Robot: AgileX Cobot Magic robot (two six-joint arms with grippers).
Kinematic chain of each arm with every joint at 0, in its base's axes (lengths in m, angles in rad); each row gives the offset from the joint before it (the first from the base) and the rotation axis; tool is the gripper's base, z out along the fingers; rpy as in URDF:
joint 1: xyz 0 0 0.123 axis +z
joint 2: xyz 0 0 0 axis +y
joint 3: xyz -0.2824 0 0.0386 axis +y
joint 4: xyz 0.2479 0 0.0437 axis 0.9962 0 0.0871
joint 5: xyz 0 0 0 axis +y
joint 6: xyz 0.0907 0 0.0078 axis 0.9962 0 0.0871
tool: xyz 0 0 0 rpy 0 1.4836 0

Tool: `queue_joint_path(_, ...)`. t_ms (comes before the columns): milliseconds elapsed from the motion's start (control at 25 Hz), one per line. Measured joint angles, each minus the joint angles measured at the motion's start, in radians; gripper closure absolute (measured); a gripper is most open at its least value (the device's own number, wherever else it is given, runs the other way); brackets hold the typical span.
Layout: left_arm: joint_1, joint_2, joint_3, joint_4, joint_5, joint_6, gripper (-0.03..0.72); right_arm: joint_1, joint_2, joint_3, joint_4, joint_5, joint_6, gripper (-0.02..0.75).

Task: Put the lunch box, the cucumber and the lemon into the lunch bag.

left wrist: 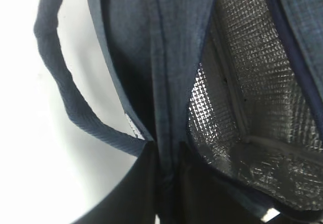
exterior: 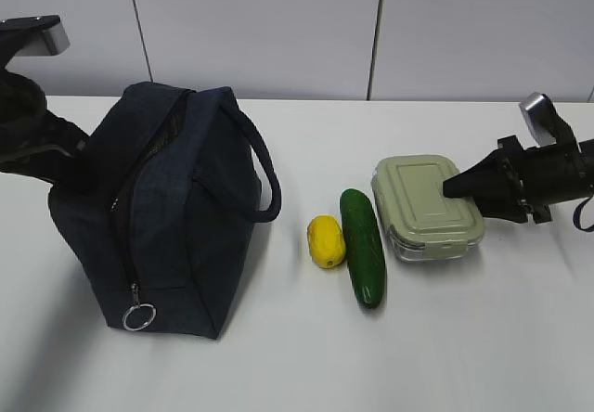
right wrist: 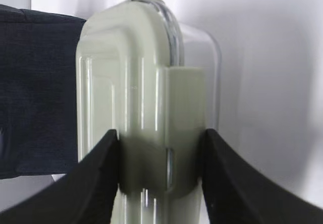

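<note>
I should use my left gripper to lift the lunch bag's fold (exterior: 82,178) and tip the opening toward the lunch box, because the lunch bag's opening (exterior: 132,163) is too narrow for the lunch box.
The navy lunch bag (exterior: 167,208) stands at the left of the table, its top unzipped; the left wrist view shows its silver lining (left wrist: 242,82). My left gripper (left wrist: 169,151) is shut on a fold of the bag's fabric (left wrist: 166,57) at the opening; in the exterior view it is in plain sight at the bag's left edge. The lunch box (exterior: 427,206) with its sage-green lid lies at the right. My right gripper (exterior: 469,199) is shut on its right end, fingers (right wrist: 101,163) pressing lid and base (right wrist: 131,72). Between bag and box lie the lemon (exterior: 326,241) and the cucumber (exterior: 364,245).
One bag handle (exterior: 264,175) loops out towards the lemon. The zipper's ring pull (exterior: 139,317) hangs at the bag's front lower corner. A white wall stands behind the white table (exterior: 464,338). The bag (right wrist: 35,82) shows beyond the box in the right wrist view.
</note>
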Motion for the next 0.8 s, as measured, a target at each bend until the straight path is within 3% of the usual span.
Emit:
queue_joint_path(520, 0.0, 0.0, -0.011, 0.071, 0.026, -0.049, 0.671, 0.14, -0.11, -0.134, 0.02, 0.012, 0.119, 0.384)
queue_joint_path(800, 0.0, 0.004, -0.145, 0.156, 0.114, -0.104, 0.671, 0.203, -0.169, -0.176, 0.043, 0.03, 0.152, 0.384)
